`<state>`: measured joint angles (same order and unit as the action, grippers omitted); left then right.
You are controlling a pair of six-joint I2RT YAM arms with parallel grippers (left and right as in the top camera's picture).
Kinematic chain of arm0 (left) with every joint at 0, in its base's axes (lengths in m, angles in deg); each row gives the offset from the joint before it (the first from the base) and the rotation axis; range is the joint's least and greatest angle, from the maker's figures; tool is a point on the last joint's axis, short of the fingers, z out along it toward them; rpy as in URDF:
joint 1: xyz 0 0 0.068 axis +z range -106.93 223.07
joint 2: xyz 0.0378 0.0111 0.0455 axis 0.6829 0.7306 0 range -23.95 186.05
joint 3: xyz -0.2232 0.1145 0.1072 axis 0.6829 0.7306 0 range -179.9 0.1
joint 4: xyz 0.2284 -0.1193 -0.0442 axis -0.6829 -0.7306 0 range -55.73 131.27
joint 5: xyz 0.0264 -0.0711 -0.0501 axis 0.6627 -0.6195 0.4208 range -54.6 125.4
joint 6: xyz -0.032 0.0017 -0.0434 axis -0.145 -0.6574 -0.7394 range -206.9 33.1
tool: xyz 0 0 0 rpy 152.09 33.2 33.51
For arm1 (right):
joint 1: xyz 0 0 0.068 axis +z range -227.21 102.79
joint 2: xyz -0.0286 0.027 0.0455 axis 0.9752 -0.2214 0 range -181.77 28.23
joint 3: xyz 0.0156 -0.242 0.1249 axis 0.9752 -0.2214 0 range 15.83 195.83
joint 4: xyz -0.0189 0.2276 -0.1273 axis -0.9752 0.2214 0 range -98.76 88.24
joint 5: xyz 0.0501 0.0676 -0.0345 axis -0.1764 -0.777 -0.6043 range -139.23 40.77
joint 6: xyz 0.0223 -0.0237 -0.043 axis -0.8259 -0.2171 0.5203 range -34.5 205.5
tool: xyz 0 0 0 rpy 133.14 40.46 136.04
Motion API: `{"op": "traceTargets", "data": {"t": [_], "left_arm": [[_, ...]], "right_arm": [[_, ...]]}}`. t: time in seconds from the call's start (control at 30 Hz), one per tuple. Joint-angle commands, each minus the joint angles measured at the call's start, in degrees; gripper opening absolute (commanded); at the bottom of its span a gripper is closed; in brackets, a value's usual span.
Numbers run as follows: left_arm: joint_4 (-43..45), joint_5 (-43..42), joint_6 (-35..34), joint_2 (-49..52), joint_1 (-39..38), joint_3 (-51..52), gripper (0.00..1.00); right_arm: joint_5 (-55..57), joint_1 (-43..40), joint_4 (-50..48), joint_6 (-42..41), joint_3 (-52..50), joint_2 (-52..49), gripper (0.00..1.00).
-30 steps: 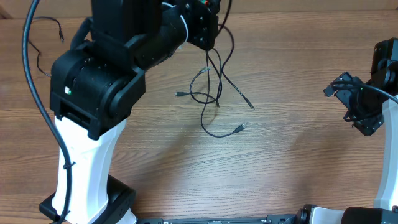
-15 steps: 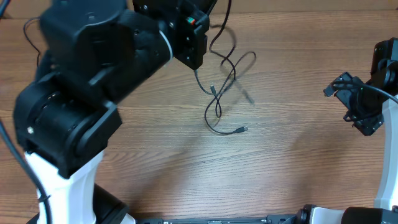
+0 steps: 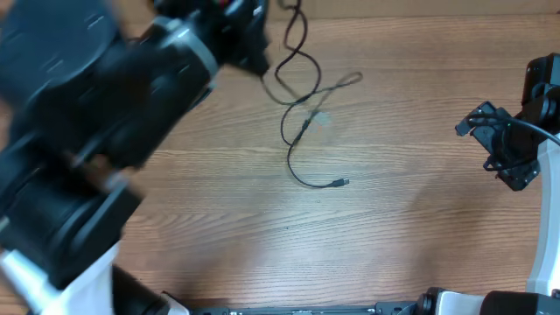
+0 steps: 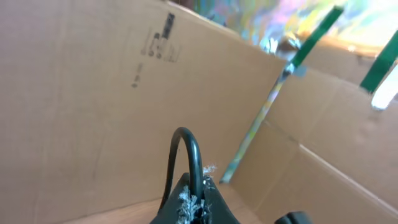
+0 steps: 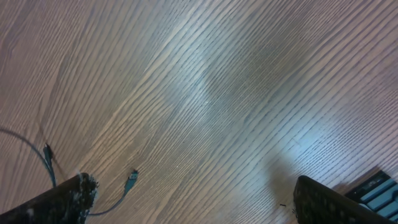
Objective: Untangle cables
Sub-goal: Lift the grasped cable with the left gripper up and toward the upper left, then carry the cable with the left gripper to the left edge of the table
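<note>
The cable with the plug on the wood crosses the strands of cable hanging from my left gripper. Next, I swing those pieces clear, then set them aside.
The thin black cables hang as loose loops from my left gripper, which is blurred at the far edge of the table. One strand trails down to a small plug lying on the wood. In the left wrist view my left gripper is shut on a black cable loop, lifted off the table. My right gripper is open and empty at the right edge, well away from the cables. In the right wrist view its fingers frame bare wood, with a cable plug nearby.
The big black and white left arm covers the left third of the table. Cardboard boxes fill the left wrist view. The wooden table lies between the cables and the right arm.
My left arm has swung up and to the left with the cables. The tangle has stretched out toward the far edge, while the lowest plug stayed put. The right arm has not moved.
</note>
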<state>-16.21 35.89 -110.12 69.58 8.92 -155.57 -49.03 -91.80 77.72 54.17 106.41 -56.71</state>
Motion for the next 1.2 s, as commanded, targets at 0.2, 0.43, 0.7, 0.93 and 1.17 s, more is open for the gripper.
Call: {"op": "traceTargets", "data": {"t": [0.2, 0.43, 0.7, 0.93, 1.17], "left_arm": [[13.7, 17.3, -15.8, -4.1, -0.3, -0.6, 0.04], [30.6, 3.2, -15.0, -2.6, -0.3, -0.6, 0.04], [21.7, 13.4, 16.5, 0.9, -0.3, 0.0, 0.04], [26.9, -7.7, 16.3, 2.7, -0.4, 1.0, 0.04], [13.5, -3.0, 19.9, 4.1, -0.4, 1.1, 0.05]], "right_arm": [[0.2, -0.1, -0.3, -0.2, 0.5, 0.0, 1.0], [0.2, -0.1, -0.2, -0.2, 0.5, 0.0, 1.0], [0.2, -0.1, -0.3, -0.2, 0.5, 0.0, 1.0], [0.2, -0.1, -0.3, -0.2, 0.5, 0.0, 1.0], [0.2, -0.1, -0.2, -0.2, 0.5, 0.1, 1.0]]}}
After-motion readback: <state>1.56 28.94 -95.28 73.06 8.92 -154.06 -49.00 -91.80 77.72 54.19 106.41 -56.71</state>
